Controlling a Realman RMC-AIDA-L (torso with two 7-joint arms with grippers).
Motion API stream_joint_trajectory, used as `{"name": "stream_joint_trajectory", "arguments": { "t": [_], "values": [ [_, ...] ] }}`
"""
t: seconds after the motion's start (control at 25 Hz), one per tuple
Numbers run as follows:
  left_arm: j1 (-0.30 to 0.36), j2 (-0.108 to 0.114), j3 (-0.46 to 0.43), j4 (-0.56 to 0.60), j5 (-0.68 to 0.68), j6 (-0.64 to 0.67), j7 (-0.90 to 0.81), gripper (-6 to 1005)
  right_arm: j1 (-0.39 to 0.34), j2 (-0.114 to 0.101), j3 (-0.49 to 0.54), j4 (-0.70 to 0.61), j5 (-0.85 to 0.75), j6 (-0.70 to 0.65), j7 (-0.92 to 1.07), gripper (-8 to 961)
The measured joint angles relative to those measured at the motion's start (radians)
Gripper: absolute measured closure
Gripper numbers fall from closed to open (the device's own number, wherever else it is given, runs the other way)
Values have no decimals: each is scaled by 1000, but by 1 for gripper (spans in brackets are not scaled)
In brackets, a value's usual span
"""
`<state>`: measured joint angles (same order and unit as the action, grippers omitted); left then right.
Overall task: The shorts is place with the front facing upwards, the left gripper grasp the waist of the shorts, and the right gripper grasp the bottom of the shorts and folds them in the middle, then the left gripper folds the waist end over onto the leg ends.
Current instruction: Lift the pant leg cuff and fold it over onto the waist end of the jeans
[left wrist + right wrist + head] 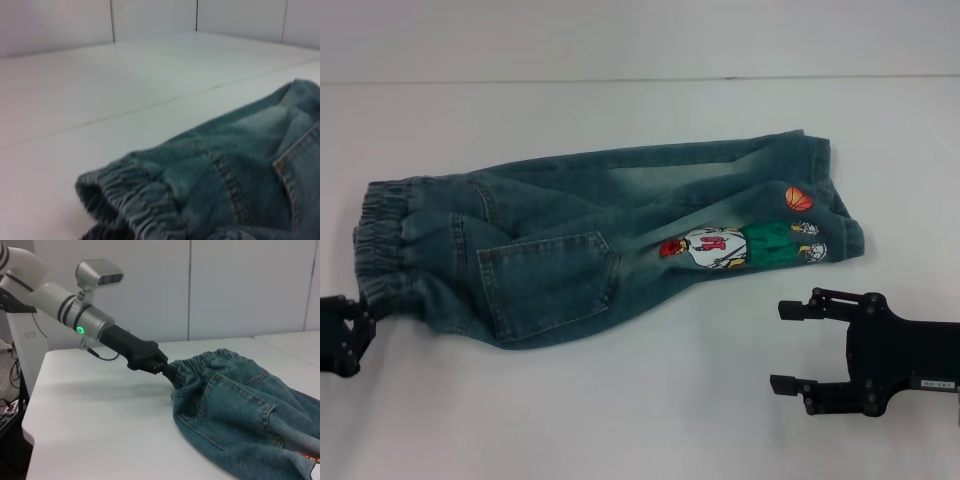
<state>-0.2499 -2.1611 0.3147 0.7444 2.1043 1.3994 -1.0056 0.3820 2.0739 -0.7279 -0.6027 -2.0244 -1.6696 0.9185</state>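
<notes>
The leg ends (830, 205) lie free, so next my right gripper steadies the shorts (665, 255) by the cartoon print while my left gripper folds the waist over.
Blue denim shorts (570, 230) lie flat across the white table (620, 420), doubled along their length with a back pocket on top. The elastic waist (382, 240) is at the left, and the leg ends (825, 215), with a cartoon print, are at the right. My left gripper (365, 310) is at the near corner of the waist and is shut on the waistband (182, 371). The left wrist view shows the gathered waist (135, 200) close up. My right gripper (787, 346) stands open on the near side of the leg ends, a short way off the fabric and holding nothing.
The table's far edge (640, 80) runs behind the shorts. In the right wrist view the table's left end (35, 405) drops off near a white stand (25, 335).
</notes>
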Motion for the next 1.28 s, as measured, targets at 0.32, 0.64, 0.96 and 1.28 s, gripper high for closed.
{"name": "stream_joint_trajectory", "arguments": {
  "t": [0.32, 0.64, 0.96, 1.28],
  "values": [
    [-19, -3, -1, 206, -76, 225, -249, 949, 0, 4, 35, -1, 8, 2, 0, 115],
    [-86, -3, 3, 378, -149, 311, -493, 947, 38, 15, 79, 70, 69, 115, -25, 268],
    [-174, -2, 60, 423, -174, 342, -589, 946, 159, 23, 77, 276, 124, 325, -142, 459],
    [-237, -1, 160, 442, -220, 335, -663, 945, 244, 27, 73, 415, 223, 442, -254, 741]
  ]
}}
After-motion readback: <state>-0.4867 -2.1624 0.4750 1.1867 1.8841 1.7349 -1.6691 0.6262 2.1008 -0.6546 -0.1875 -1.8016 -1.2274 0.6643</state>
